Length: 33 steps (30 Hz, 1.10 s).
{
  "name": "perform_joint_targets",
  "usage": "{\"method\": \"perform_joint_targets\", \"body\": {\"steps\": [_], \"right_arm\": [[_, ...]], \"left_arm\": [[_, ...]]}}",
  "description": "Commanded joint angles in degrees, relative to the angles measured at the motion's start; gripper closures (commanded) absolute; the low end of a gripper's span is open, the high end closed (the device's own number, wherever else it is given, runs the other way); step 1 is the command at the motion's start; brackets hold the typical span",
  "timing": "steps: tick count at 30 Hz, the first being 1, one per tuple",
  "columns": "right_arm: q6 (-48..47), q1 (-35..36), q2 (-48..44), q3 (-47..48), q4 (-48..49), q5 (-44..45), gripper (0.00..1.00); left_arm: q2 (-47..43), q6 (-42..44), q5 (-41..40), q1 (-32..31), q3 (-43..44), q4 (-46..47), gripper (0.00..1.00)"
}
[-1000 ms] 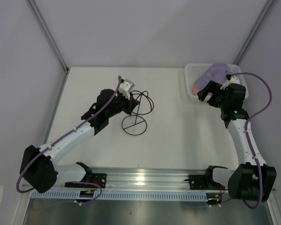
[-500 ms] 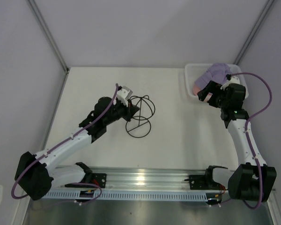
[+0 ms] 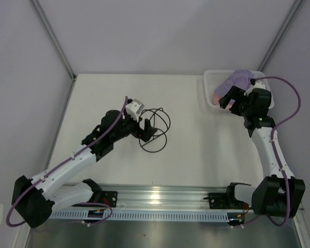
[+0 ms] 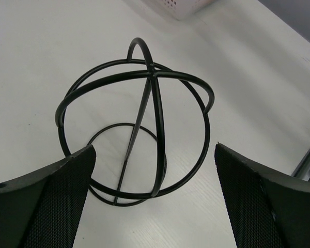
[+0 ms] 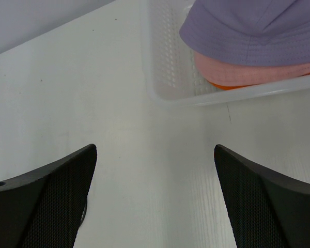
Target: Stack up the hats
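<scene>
Next, my left gripper backs off before my right gripper brings the hat, because my left gripper is crowding the black wire stand (image 3: 159, 114) where the lavender hat (image 3: 241, 79) must go.
A stack of hats lies in the white mesh basket (image 3: 207, 89) at the back right. The lavender hat (image 5: 258, 31) is on top, with the pink hat (image 5: 248, 72) under it and a sliver of the orange hat (image 5: 232, 87) below that. In the top view the lavender hat (image 3: 240, 80) covers most of the pile. My right gripper (image 5: 155, 150) hangs open and empty over bare table, just short of the basket's near wall (image 5: 165, 67). My left gripper (image 4: 155, 147) is open beside the black wire stand (image 4: 155, 77), holding nothing.
The wire stand (image 3: 154, 132) stands upright on its ring base at mid-table, right in front of the left gripper (image 3: 147, 130). A corner of the basket (image 4: 181, 6) shows beyond it. Grey walls close in the table's back and sides.
My left gripper was shut on the wire stand and has opened wide, letting it go. The stand has shifted slightly to the right and stands free. The right arm has barely moved.
</scene>
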Motion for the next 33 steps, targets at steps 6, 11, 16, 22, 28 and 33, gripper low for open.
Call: {"method": "perform_joint_targets", "body": {"steps": [6,11,16,22,28,33], "right_arm": [[0.7,-2.2,9.0,19.5,-5.4,7.4,0.01],[-2.7,-5.5,22.4,32.3,-10.3,12.2,0.0],[-3.6,-7.1,38.1,49.5,-21.8,18.9,0.0],[0.5,-9.1,49.4,54.3,-22.2,10.5,0.16],[0.7,-8.6,45.9,47.5,-14.8,9.3,0.33],[-2.0,-7.5,43.5,47.2,-14.7,13.0,0.47]], "left_arm": [[-6.7,-3.4,-8.8,-0.5,19.2,-18.7,0.01],[-4.3,-10.5,-14.8,-0.4,30.9,-36.0,0.01],[-2.3,-11.7,-20.5,0.1,37.2,-44.1,0.0],[-2.6,-10.8,-21.3,0.5,36.5,-43.5,0.0],[-4.2,-10.2,-21.5,1.2,34.7,-43.2,0.0],[-5.6,-10.3,-20.2,1.4,33.3,-41.1,0.0]]}}
